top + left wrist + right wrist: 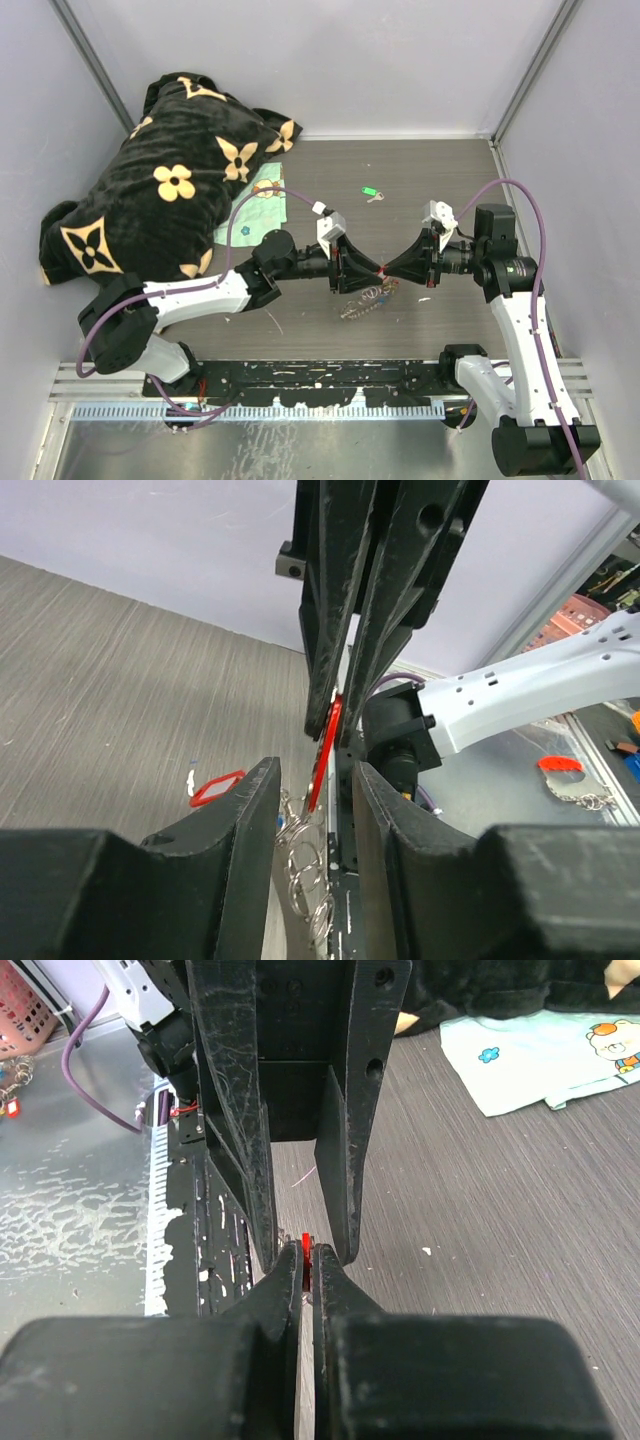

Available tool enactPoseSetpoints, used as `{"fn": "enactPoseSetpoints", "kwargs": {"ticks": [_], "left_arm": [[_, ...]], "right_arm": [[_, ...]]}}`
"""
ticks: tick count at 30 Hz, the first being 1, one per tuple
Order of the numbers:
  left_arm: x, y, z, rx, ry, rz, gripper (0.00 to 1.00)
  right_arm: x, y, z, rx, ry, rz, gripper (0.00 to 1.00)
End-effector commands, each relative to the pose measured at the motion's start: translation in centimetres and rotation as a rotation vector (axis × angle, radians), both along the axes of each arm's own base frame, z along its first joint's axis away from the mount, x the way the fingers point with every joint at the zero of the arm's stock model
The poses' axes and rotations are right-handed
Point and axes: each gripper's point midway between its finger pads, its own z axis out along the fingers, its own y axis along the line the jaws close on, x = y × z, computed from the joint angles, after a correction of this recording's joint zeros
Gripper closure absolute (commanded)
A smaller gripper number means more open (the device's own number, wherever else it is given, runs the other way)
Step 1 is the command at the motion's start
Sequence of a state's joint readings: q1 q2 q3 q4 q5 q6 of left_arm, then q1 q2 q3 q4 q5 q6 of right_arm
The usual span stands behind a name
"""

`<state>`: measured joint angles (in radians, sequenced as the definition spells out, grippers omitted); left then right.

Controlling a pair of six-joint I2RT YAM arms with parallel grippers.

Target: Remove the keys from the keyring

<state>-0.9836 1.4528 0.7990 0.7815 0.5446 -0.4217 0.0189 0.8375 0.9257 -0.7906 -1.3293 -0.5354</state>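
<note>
My right gripper is closed on the red tag (334, 716). Next, my left gripper takes the tag's loose end (316, 788) before my right gripper grips the silver rings.
My two grippers meet tip to tip above the middle of the table. The right gripper (306, 1256) (389, 270) is shut on the thin red tag (306, 1250) of a key. The left gripper (313, 780) (373, 268) is open, its jaws standing on either side of that red tag (326, 742) without touching it. Below the tag hangs the keyring (305, 865) (365, 300), seen as a string of linked silver rings reaching down to the table. A green-tagged key (370, 192) lies apart on the table farther back. Another red tag (217, 787) is on the same string of rings.
A black blanket with gold flowers (160, 190) fills the back left, with a pale printed cloth (255, 205) at its edge. The arms' mounting rail (300, 380) runs along the near edge. Grey walls close the table in on three sides.
</note>
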Motion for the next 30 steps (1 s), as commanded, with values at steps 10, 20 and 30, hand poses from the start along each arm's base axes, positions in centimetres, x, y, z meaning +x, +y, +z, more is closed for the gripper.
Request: {"fn": "enactPoseSetpoints", "kwargs": {"ticks": [10,20,30], "left_arm": [[-1.1,-1.2,3.4,-0.021,-0.040,-0.121,0.67],[-1.3,-1.3,2.9,0.006,-0.041,-0.140,0.69],[-1.5,-1.5,3.0,0.022,-0.038,-0.167,1.00]], "right_arm": [[-0.6,0.3,2.6,0.030,-0.087,0.042,0.99],[-0.7,0.3,2.7,0.031,-0.091,0.045,0.99],[-0.7,0.3,2.7,0.029,-0.094,0.043,1.00]]}}
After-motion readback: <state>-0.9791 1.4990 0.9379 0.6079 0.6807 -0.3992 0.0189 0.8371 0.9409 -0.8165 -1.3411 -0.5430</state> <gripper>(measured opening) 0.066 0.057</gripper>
